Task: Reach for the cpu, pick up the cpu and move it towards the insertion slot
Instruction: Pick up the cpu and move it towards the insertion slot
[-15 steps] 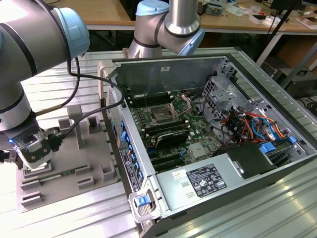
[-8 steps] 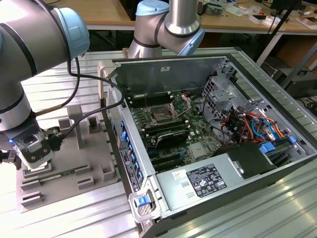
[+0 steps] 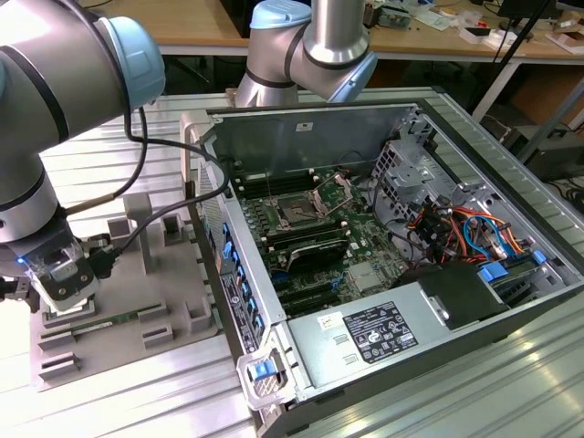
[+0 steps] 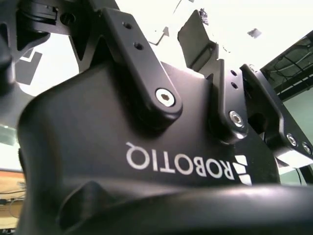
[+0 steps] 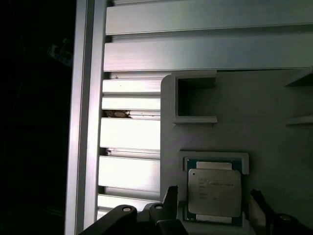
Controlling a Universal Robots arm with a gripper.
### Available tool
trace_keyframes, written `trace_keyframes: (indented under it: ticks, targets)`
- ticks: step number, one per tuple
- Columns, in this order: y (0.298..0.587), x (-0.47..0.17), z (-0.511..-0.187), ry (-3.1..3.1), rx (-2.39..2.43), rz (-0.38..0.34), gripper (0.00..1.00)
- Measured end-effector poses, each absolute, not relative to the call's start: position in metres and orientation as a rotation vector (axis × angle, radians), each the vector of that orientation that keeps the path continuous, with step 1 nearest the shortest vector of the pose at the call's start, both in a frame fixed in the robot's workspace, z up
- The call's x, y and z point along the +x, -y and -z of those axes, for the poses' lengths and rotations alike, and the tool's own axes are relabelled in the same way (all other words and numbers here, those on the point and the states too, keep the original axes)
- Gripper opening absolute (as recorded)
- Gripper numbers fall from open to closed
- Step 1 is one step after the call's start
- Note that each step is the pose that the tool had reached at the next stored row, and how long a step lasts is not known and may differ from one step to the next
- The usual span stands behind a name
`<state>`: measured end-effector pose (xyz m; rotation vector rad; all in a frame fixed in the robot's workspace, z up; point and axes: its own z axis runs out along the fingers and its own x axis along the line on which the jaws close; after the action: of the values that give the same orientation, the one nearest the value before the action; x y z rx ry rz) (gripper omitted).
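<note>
The grey rim [image 5: 214, 155] only goes around the chip [image 5: 215, 192] and leaves the chip's top uncovered, so the chip will come out of the tray when I pick it up.
The cpu [image 5: 214, 192], a small square chip with a silvery top, lies flat in a recess of the grey plastic tray [image 5: 274, 127]. In the first wrist view my gripper [image 5: 213, 204] is open. One of its dark fingers [image 5: 169, 198] stands on each side of the chip with a gap between, and nothing is held. The exterior view shows the gripper [image 3: 64, 303] low over the tray [image 3: 128, 306] at that view's left. The insertion slot [image 3: 297, 213], a dark square socket with its metal bracket raised, sits on the board inside the open computer case, well to that view's right.
The case's side wall [image 3: 233, 274] stands between the tray and the socket. Memory slots [image 3: 315, 246], cable bundles [image 3: 456, 228] and a power supply [image 3: 374, 333] fill the case. The tray has raised grey posts [image 3: 137, 214]. Ribbed aluminium table [image 5: 195, 49] lies around the tray, ending at a dark edge.
</note>
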<state>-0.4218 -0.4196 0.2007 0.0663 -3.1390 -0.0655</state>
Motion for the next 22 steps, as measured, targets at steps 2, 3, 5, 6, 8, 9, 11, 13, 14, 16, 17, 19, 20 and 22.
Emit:
trace_keyframes:
  ticks: [2, 3, 5, 6, 8, 9, 11, 13, 14, 16, 17, 19, 20, 22]
  targets:
    - [0.42, -0.422, -0.2, 3.139, 0.066, 0.067, 0.66]
    - [0.42, -0.421, -0.199, 3.139, 0.067, 0.067, 0.66]
    - [0.42, -0.421, -0.198, 3.139, 0.067, 0.066, 0.66]
    - [0.42, -0.421, -0.198, 3.139, 0.067, 0.066, 0.66]
    - [0.419, -0.421, -0.197, 3.139, 0.067, 0.066, 0.66]
    - [0.419, -0.42, -0.196, 3.139, 0.067, 0.066, 0.66]
    - [0.418, -0.419, -0.195, 3.139, 0.068, 0.066, 0.66]
    - [0.418, -0.419, -0.194, 3.139, 0.07, 0.066, 0.66]
    - [0.418, -0.419, -0.193, 3.139, 0.071, 0.066, 0.66]
    - [0.418, -0.419, -0.192, 3.139, 0.072, 0.066, 0.66]
    - [0.418, -0.419, -0.192, 3.139, 0.073, 0.066, 0.66]
    - [0.418, -0.419, -0.191, 3.139, 0.073, 0.066, 0.66]
    - [0.418, -0.419, -0.19, 3.139, 0.073, 0.066, 0.66]
    - [0.418, -0.419, -0.19, 3.139, 0.074, 0.066, 0.66]
